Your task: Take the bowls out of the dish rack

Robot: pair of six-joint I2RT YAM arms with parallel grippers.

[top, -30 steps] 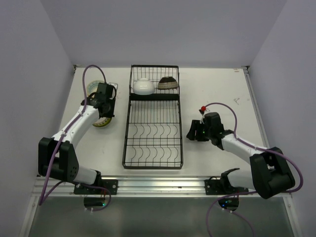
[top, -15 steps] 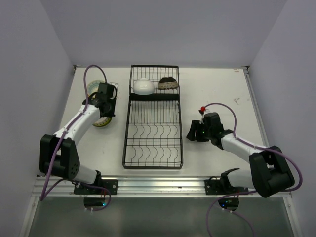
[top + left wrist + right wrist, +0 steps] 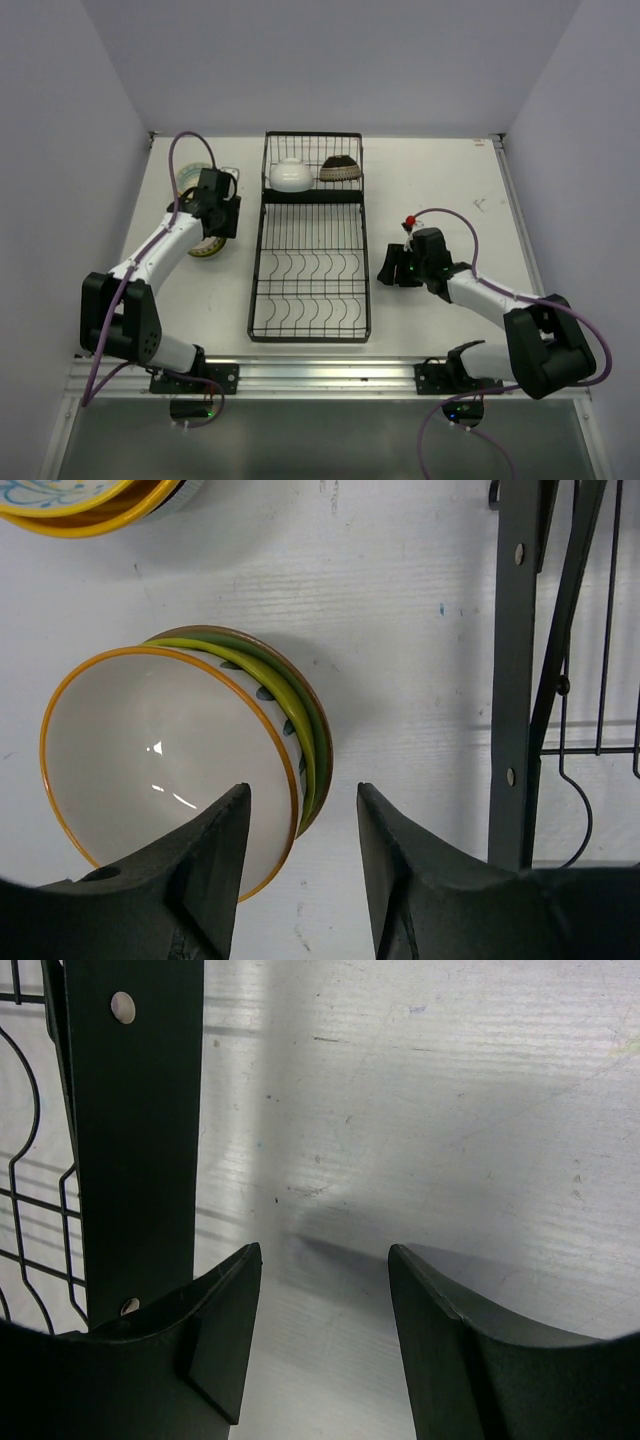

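My left gripper is on the other side of the white bowl from the dark brown bowl (image 3: 340, 169). My right gripper should therefore swing the rack by its rail (image 3: 367, 262), then reach the dark brown bowl.
The black wire dish rack (image 3: 310, 262) lies in the middle of the table. A white bowl (image 3: 291, 174) and a dark brown patterned bowl (image 3: 341, 168) sit in its small far section; the larger section with dividers holds nothing. My left gripper (image 3: 219, 217) is open and empty above a stack of bowls (image 3: 204, 248) left of the rack. In the left wrist view the gripper (image 3: 303, 802) hangs over the stack's right rim: an orange-rimmed bowl (image 3: 150, 750) on green bowls (image 3: 315, 730). My right gripper (image 3: 390, 268) is open and empty beside the rack's right edge (image 3: 140, 1130), low over the table (image 3: 325, 1260).
A second stack of bowls (image 3: 190, 180) stands at the far left, behind the left arm; its yellow-orange rim (image 3: 90, 510) shows in the left wrist view. The rack's left rail (image 3: 518, 670) is just right of the left gripper.
My left gripper has shifted slightly toward the rack, still over the bowl stack. The right arm has barely moved.
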